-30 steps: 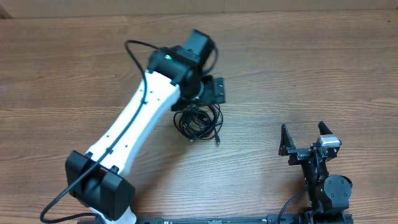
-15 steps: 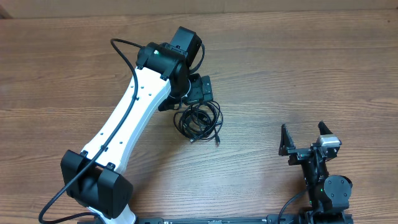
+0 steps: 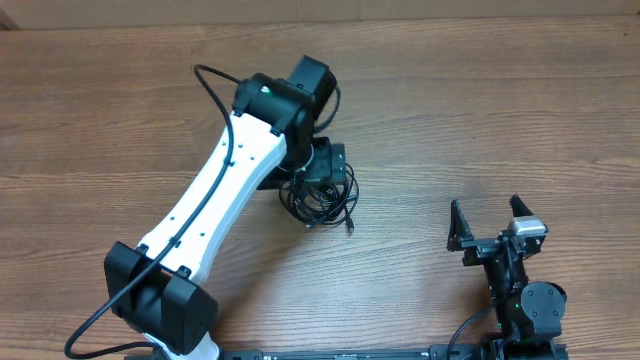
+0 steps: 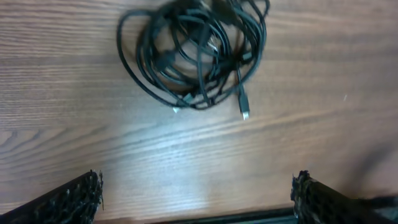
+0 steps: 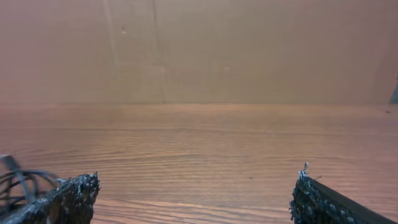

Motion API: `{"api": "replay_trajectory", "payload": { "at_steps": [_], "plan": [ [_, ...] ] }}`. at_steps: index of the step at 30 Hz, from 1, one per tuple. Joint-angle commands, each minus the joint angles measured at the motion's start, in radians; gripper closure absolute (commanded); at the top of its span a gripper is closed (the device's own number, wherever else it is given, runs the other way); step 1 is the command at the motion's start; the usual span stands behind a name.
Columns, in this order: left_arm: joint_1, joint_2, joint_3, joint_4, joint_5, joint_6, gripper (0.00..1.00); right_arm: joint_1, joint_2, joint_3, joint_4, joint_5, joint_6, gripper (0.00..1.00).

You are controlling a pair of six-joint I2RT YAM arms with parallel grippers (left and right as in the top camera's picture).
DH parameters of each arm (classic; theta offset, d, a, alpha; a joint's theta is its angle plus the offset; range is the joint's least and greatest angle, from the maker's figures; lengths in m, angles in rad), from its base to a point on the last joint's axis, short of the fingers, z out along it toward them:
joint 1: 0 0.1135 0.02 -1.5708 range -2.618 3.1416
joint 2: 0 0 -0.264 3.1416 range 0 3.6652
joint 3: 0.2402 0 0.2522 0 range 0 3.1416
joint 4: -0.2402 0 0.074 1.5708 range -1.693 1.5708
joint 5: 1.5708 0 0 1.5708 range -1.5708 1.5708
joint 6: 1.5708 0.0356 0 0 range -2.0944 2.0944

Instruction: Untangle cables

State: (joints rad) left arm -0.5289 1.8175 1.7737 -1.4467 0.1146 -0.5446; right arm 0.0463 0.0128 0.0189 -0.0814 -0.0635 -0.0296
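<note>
The cables are in a tight coil with their loops crossing [image 3: 324, 206]. My left gripper needs to go down into the coil's middle [image 4: 198, 55] and lift strands of cable to loosen the coil.
The cables [image 3: 322, 198] lie as a small coiled black bundle on the wooden table, with a silvery plug tip [image 3: 350, 229] sticking out at the near right. My left gripper [image 3: 326, 162] hangs over the bundle's far edge, open and empty. In the left wrist view the bundle [image 4: 193, 56] fills the top centre, its plug tip [image 4: 245, 114] points down, and the left gripper [image 4: 196, 196] has its jaws wide apart above bare wood. My right gripper [image 3: 490, 222] is open and empty at the near right, well clear of the bundle; it also shows in the right wrist view [image 5: 196, 199].
The white left arm [image 3: 215, 215] slants from the near left base up to the bundle. A thicker black arm wire [image 3: 215, 80] loops beside its wrist. A few strands of the bundle [image 5: 18, 180] show at the left edge of the right wrist view.
My left gripper swung a little left, then came back right and nearer, over the bundle's far edge. The bundle and the right arm have not moved.
</note>
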Motion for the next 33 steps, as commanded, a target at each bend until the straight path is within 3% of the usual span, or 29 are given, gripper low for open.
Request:
{"api": "replay_trajectory", "payload": {
  "at_steps": [1, 9, 13, 17, 20, 24, 33],
  "plan": [
    [-0.031, 0.002, 0.013, -0.005, -0.010, 0.051, 0.00, -0.002, -0.010, -0.011, 0.018, -0.145, 0.016, 0.00],
    [-0.071, 0.002, 0.013, 0.009, 0.007, 0.005, 0.00, -0.002, -0.010, -0.011, 0.032, -0.705, 0.385, 0.00],
    [-0.072, 0.001, 0.013, 0.010, 0.024, -0.062, 0.03, -0.002, -0.010, -0.010, 0.071, -0.747, 0.519, 0.00],
    [-0.061, -0.017, 0.014, 0.027, 0.005, -0.092, 0.04, -0.003, -0.010, 0.011, 0.294, -0.773, 0.641, 0.00],
    [-0.035, -0.055, 0.014, 0.028, 0.006, -0.092, 0.05, -0.003, -0.010, 0.098, 0.344, -0.718, 0.631, 0.00],
    [0.013, -0.133, 0.014, 0.018, -0.027, -0.092, 0.05, -0.003, 0.011, 0.267, 0.248, -0.621, 0.494, 0.00],
    [0.086, -0.201, 0.014, -0.039, -0.203, -0.121, 0.07, -0.003, 0.324, 0.761, -0.412, -0.519, 0.114, 0.00]
  ]
}}
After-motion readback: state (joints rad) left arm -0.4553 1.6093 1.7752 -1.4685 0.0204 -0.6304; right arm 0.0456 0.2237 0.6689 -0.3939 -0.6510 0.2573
